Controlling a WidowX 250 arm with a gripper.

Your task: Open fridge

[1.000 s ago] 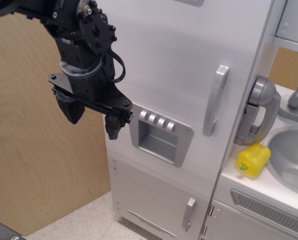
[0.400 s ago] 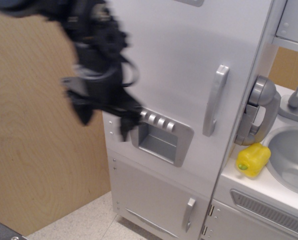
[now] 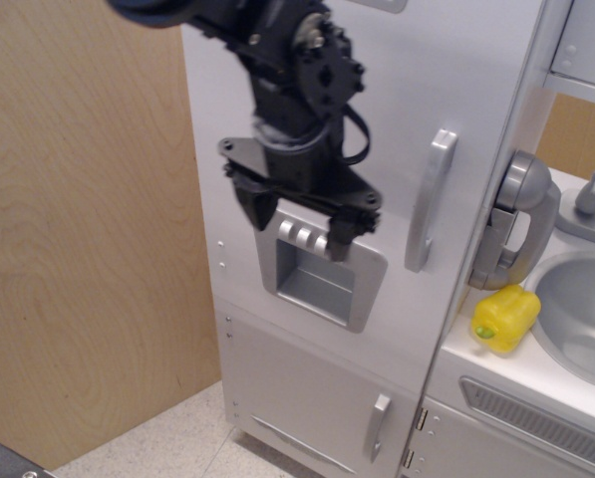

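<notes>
My gripper will swing the large door (image 3: pixel 402 110) toward the wooden wall when it pulls, because small screw dots mark the door's edge across from the silver vertical handle.
The tall white toy fridge (image 3: pixel 417 90) fills the middle of the view, its large door shut. A silver vertical handle (image 3: pixel 429 199) runs down the door's right side. A grey recessed dispenser panel (image 3: pixel 322 284) sits lower left on the door. My black gripper (image 3: pixel 299 225) hangs open and empty in front of the panel's buttons, covering part of them. Its two fingers (image 3: pixel 259 209) point down and stand well apart. It is left of the handle and apart from it.
A smaller lower white door with a short handle (image 3: pixel 377 426) is below. A silver toy phone (image 3: pixel 516 224), a yellow toy pepper (image 3: pixel 506 319) and a sink (image 3: pixel 581 314) are at the right. A wooden wall (image 3: pixel 78 249) is at the left.
My gripper has moved right, from beside the fridge's left edge to in front of the dispenser panel. The fridge door has not moved.
</notes>
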